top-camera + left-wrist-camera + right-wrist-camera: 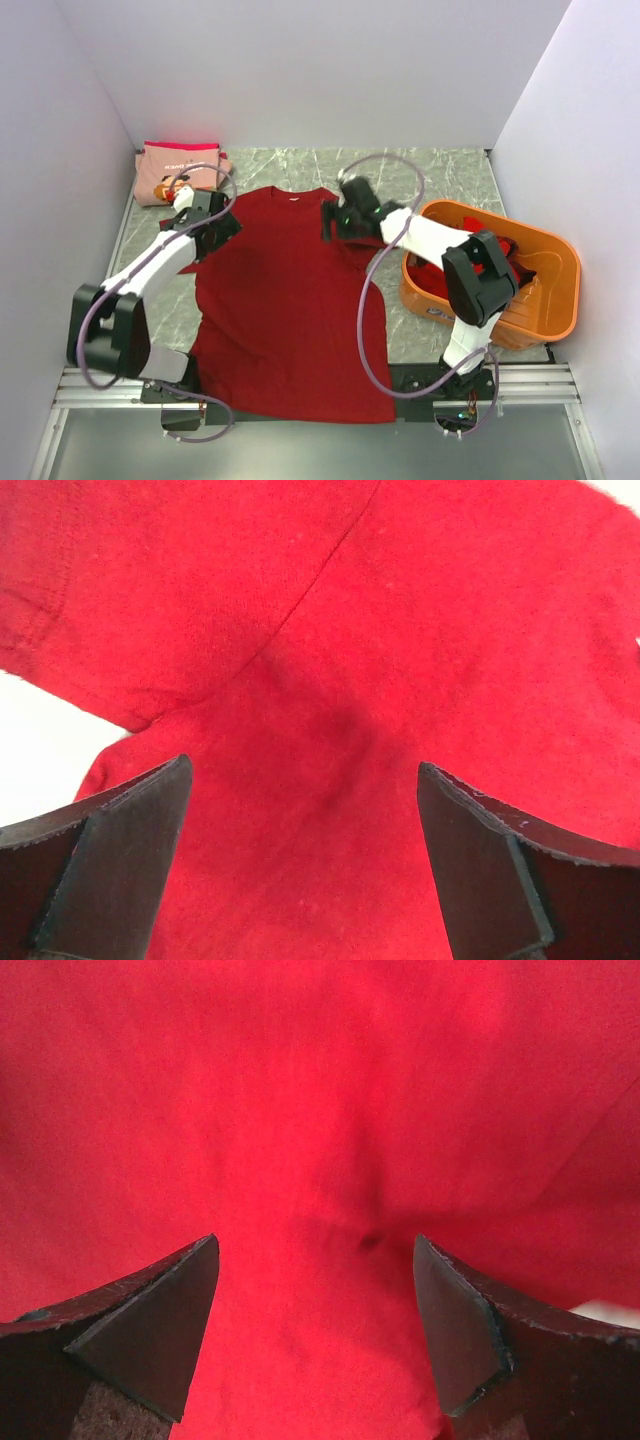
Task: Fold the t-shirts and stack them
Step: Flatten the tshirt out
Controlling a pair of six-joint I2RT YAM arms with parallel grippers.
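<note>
The dark red t-shirt's hem (pixel 300 412) is hanging over the near rail. My grippers should pull the t-shirt inward and turn its collar (pixel 293 193) toward my left gripper's side before they fold it.
A dark red t-shirt (pixel 285 310) lies spread flat on the table, collar at the far end. My left gripper (pixel 222 228) hovers over its left shoulder and sleeve, jaws open; the left wrist view shows the red cloth (pixel 330 660) with the sleeve seam between my open fingers (pixel 120 850). My right gripper (pixel 330 220) is over the right shoulder, jaws open; the right wrist view shows wrinkled red cloth (pixel 320 1110) between the fingers (pixel 470 1330). A folded pink t-shirt (pixel 180 170) with a face print lies at the far left corner.
An orange plastic tub (pixel 545 310) stands at the right with red cloth (pixel 505 248) inside, behind my right arm. White walls enclose the table on three sides. A metal rail (pixel 300 385) runs along the near edge.
</note>
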